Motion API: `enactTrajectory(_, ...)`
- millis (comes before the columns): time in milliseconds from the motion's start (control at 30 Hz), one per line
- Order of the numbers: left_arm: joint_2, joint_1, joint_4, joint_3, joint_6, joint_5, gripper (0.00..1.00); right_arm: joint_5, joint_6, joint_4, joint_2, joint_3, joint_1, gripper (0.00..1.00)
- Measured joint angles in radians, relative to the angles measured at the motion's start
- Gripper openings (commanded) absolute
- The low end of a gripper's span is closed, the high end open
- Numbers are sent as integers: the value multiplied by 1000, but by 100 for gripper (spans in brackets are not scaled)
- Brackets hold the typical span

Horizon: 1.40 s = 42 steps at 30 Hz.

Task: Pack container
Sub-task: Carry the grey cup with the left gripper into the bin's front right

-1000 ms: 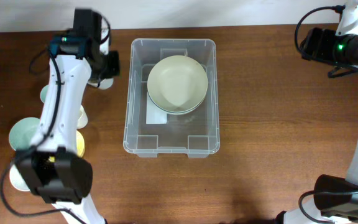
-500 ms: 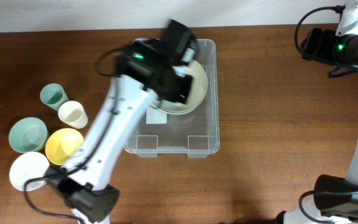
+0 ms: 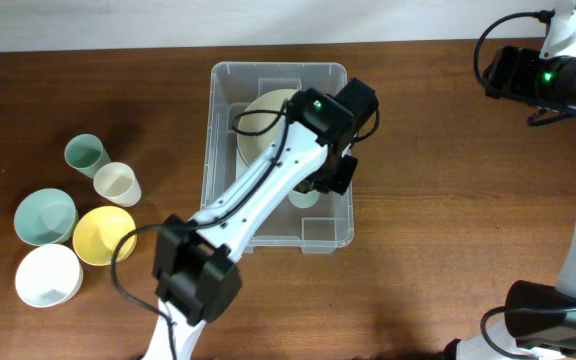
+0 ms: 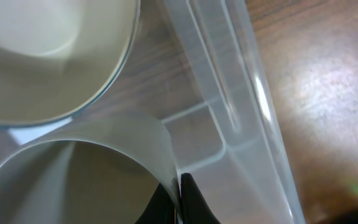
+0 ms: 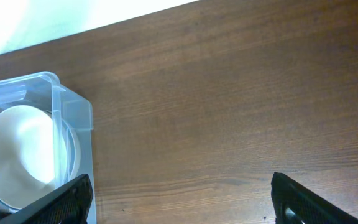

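The pale cup (image 3: 305,199) is hanging with its opening up next to the bowls, above the container's free near corner (image 3: 322,229). My left gripper should keep going down until the cup stands in that corner.
The clear plastic container (image 3: 208,150) stands mid-table with stacked pale bowls (image 3: 258,125) in its far half. My left gripper (image 3: 334,172) reaches over the container's right side, shut on the rim wall of a pale cup (image 3: 306,197) that hangs inside the near half. In the left wrist view the black fingertips (image 4: 188,199) pinch the cup (image 4: 73,180) beside the bowls (image 4: 48,56) and the container wall (image 4: 241,81). My right gripper (image 5: 185,205) stands open over bare wood, right of the container (image 5: 67,112), with nothing between its fingers.
Left of the container stand a teal cup (image 3: 85,154), a cream cup (image 3: 117,183), a teal bowl (image 3: 45,216), a yellow bowl (image 3: 103,233) and a white bowl (image 3: 48,275). The right arm (image 3: 538,72) is at the far right.
My left arm has swung from the table left of the container across to its right inner side, bringing the cup with it. The right arm has not moved.
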State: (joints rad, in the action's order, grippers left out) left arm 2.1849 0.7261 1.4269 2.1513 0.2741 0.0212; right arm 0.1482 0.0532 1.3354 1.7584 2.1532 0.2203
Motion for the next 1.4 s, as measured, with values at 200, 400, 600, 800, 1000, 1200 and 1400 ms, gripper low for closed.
enactTrajectory(200,23,0,-58,-43,67,36,1,0,0,0,0,0,0,88)
enactTrajectory(400,23,0,-103,-80,142,48,1,0,0,0,0,0,0,88)
enactTrajectory(600,23,0,-121,-91,176,51,1,0,-1,0,0,0,0,88)
enactTrajectory(800,23,0,-180,-150,217,51,1,0,0,0,0,0,0,88)
enactTrajectory(1000,23,0,-199,-211,236,51,1,0,0,0,0,0,0,88)
enactTrajectory(1200,23,0,-203,-210,241,51,34,0,0,0,0,0,0,88)
enactTrajectory(1400,23,-4,-207,-211,243,51,69,0,0,0,0,0,0,88)
